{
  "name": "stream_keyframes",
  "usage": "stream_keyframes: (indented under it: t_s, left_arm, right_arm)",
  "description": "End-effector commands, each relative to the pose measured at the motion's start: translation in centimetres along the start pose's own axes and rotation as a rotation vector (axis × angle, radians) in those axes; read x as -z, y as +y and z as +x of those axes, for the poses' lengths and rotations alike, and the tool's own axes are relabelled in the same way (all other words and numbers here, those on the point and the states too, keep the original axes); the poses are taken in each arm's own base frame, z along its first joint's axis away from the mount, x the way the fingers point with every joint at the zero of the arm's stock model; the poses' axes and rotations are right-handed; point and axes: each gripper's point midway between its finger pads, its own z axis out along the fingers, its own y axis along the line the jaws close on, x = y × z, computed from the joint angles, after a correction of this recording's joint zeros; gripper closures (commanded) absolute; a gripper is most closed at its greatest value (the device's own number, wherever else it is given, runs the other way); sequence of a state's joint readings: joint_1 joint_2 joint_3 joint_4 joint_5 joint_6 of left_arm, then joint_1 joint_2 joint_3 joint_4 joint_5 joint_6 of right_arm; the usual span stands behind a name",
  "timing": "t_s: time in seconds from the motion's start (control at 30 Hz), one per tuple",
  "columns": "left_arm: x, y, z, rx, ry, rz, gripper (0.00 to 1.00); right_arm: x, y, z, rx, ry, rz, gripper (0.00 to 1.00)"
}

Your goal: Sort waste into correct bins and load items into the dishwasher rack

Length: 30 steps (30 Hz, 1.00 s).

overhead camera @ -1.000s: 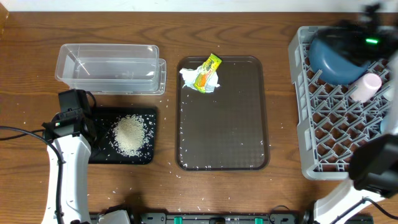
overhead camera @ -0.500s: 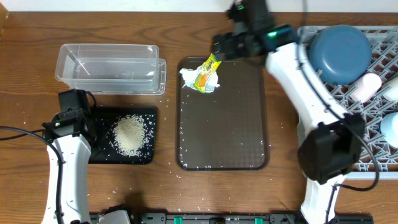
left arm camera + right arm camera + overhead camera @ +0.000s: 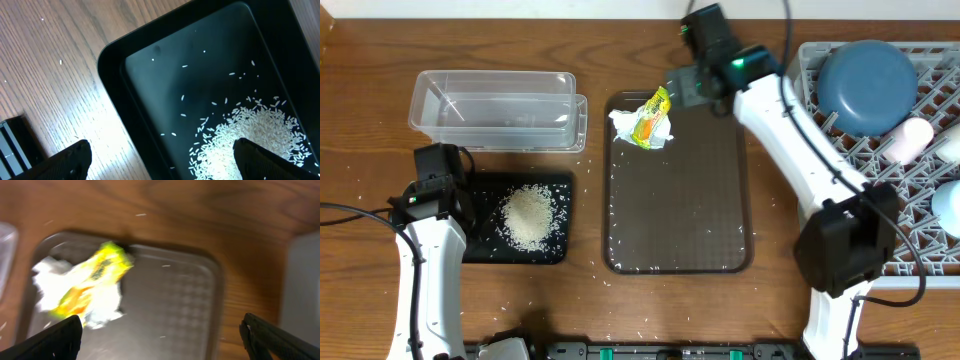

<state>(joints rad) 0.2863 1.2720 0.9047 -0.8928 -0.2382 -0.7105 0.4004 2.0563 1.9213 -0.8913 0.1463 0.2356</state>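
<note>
My right gripper crowds the far end of the brown tray (image 3: 694, 116), so it should move clear over the grey rack before my left gripper grasps the crumpled tissue (image 3: 642, 127).
A heap of white rice (image 3: 529, 217) lies in the shallow black tray (image 3: 480, 246); it also shows in the left wrist view (image 3: 250, 135). My left gripper (image 3: 162, 162) is open above the black tray's (image 3: 115, 65) edge. The crumpled tissue with yellow-green wrapper (image 3: 644, 122) lies at the far end of the brown tray (image 3: 680, 200). My right gripper (image 3: 688, 88) is open and empty just right of it; the tissue and wrapper (image 3: 82, 290) show at its left finger. The clear tub (image 3: 495, 110) stands at the back left. The dark-blue dish (image 3: 865, 85) and pink cup (image 3: 908, 138) sit in the grey rack (image 3: 880, 200).
Loose rice grains are scattered on the wood around the trays and along the front edge (image 3: 620, 335). A light-blue bowl (image 3: 948, 208) and a white cup (image 3: 950, 145) sit in the rack at the right edge.
My right arm has swung from over the rack to the brown tray's far end, then edged slightly to the front. The left arm has not moved.
</note>
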Motion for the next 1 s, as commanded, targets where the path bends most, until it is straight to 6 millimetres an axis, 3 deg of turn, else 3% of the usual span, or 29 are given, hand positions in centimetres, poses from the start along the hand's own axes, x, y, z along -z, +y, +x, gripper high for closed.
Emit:
stream_keyframes:
  t_s: [0.0, 0.2, 0.43, 0.5, 0.6, 0.8, 0.97]
  left_arm:
    - [-0.1, 0.2, -0.1, 0.01, 0.002, -0.01, 0.07]
    - [-0.1, 0.2, -0.1, 0.01, 0.002, -0.01, 0.07]
    - [-0.1, 0.2, -0.1, 0.01, 0.002, -0.01, 0.07]
    - [-0.1, 0.2, -0.1, 0.01, 0.002, -0.01, 0.07]
    - [-0.1, 0.2, -0.1, 0.01, 0.002, -0.01, 0.07]
    - [-0.1, 0.2, -0.1, 0.01, 0.002, -0.01, 0.07]
    - [-0.1, 0.2, -0.1, 0.01, 0.002, -0.01, 0.07]
  right_arm:
    - [-0.4, -3.5, -0.6, -0.162, 0.016, -0.042, 0.01]
    - [0.9, -1.4, -1.1, -0.245, 0.075, -0.431, 0.01]
    - [0.9, -0.5, -1.2, -0.196, 0.06, -0.442, 0.01]
    - [0.7, -1.1, -1.3, -0.184, 0.047, -0.395, 0.01]
    - [0.5, -4.0, -2.1, -0.215, 0.012, -0.275, 0.01]
    - [3.9, -15.8, -3.8, -0.372, -0.067, -0.002, 0.01]
    - [6.0, -23.6, -2.8, -0.501, -0.082, 0.086, 0.01]
